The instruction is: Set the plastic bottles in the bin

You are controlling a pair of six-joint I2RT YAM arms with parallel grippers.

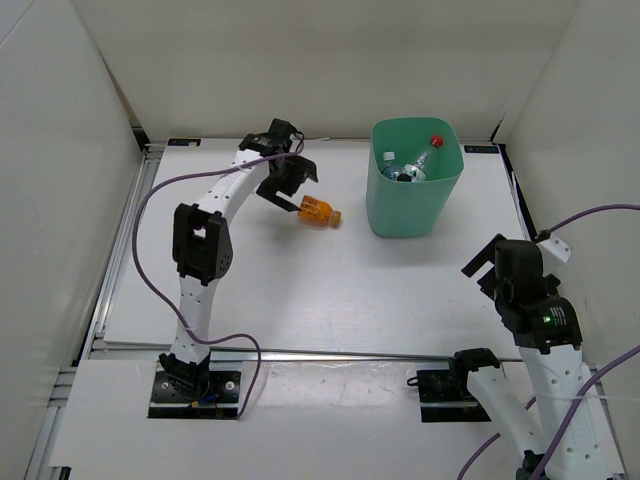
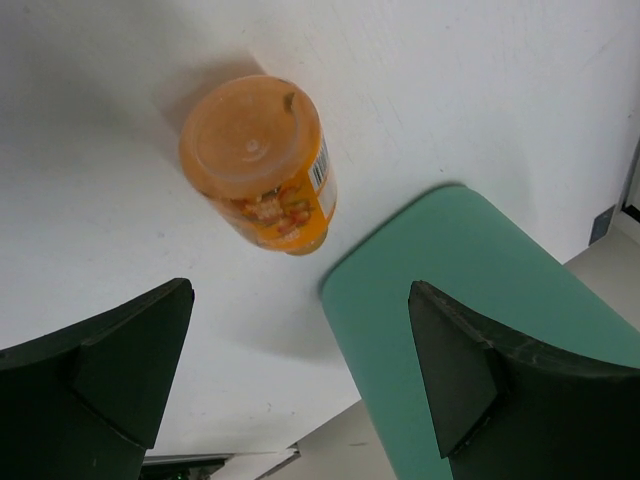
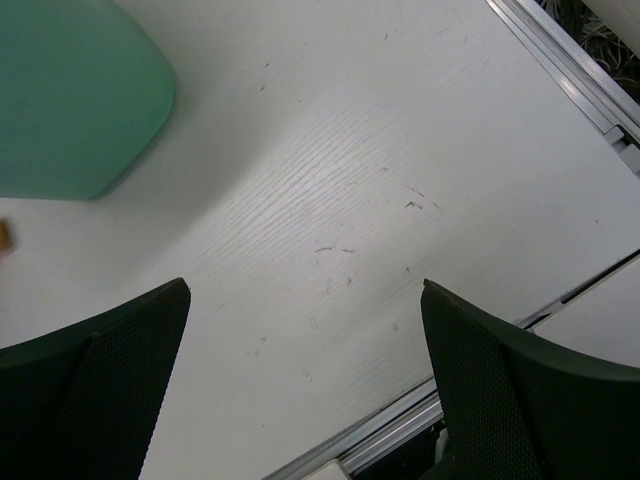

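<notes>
The orange bottle (image 1: 316, 210) should land cap down among the clear bottles when I drop it in, since the cap (image 1: 335, 218) points away from my left gripper.
A stubby orange bottle (image 1: 318, 210) lies on its side on the white table, left of the mint-green bin (image 1: 412, 205). My left gripper (image 1: 290, 190) hovers open just left of and above the orange bottle, apart from it. In the left wrist view the orange bottle (image 2: 260, 165) lies ahead of the open left gripper (image 2: 300, 290), with the bin (image 2: 480, 300) beyond it on the right. Clear plastic bottles (image 1: 413, 165) lie inside the bin, one with a red cap. My right gripper (image 1: 485, 262) is open and empty at the right, nearer than the bin.
In the right wrist view the open right gripper (image 3: 305, 290) looks down on bare table, with the bin (image 3: 70, 100) at top left. The table's metal edge rail (image 3: 560, 60) runs along the right. White walls enclose the table on three sides.
</notes>
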